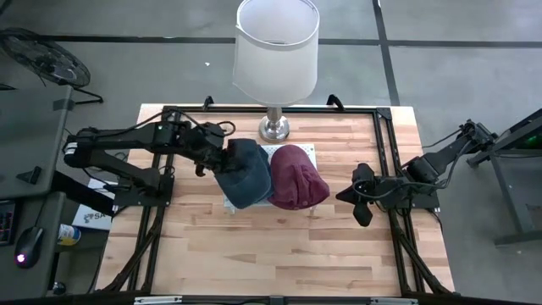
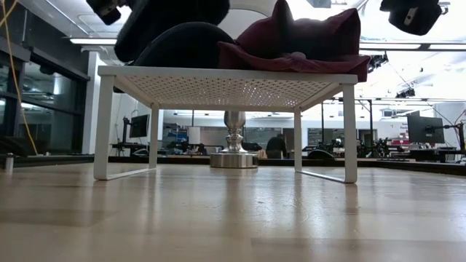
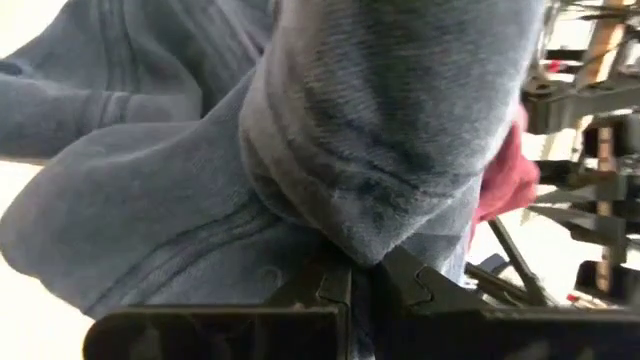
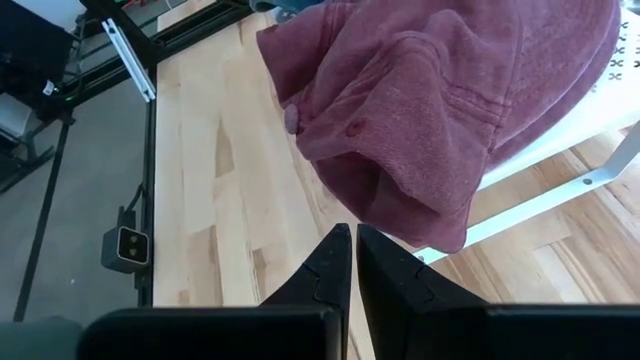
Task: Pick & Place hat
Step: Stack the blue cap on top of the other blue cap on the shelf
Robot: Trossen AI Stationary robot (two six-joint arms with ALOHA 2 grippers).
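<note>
The blue hat's held side (image 2: 145, 33) tilts up high over the end of the rack, so my left gripper should lower it inward (image 1: 252, 163) next to the maroon hat before it opens.
A blue hat (image 1: 244, 174) and a maroon hat (image 1: 295, 176) lie side by side on a white perforated rack (image 2: 226, 81) at mid-table. My left gripper (image 1: 218, 159) is at the blue hat's left side and is shut on its fabric. In the low view the blue hat (image 2: 175, 40) bulges above the rack's left end, with its lower part on the rack top. My right gripper (image 1: 349, 196) hangs to the right of the maroon hat (image 4: 450, 90), shut, with nothing between its fingers, and apart from the hat. My left gripper pinches a thin layer of the blue hat's rim (image 3: 350, 235) between its two fingers. The fingers come from the table's left, slanting down. The crown bulges beyond the fingers toward the maroon hat, and the hat's underside lies on the rack.
A lamp with a white shade (image 1: 276, 47) and a metal base (image 1: 273, 129) stands just behind the rack. Black frame rails (image 1: 383, 144) run along the table's sides. Bare wood (image 1: 279, 254) lies between the rack and the table's near edge.
</note>
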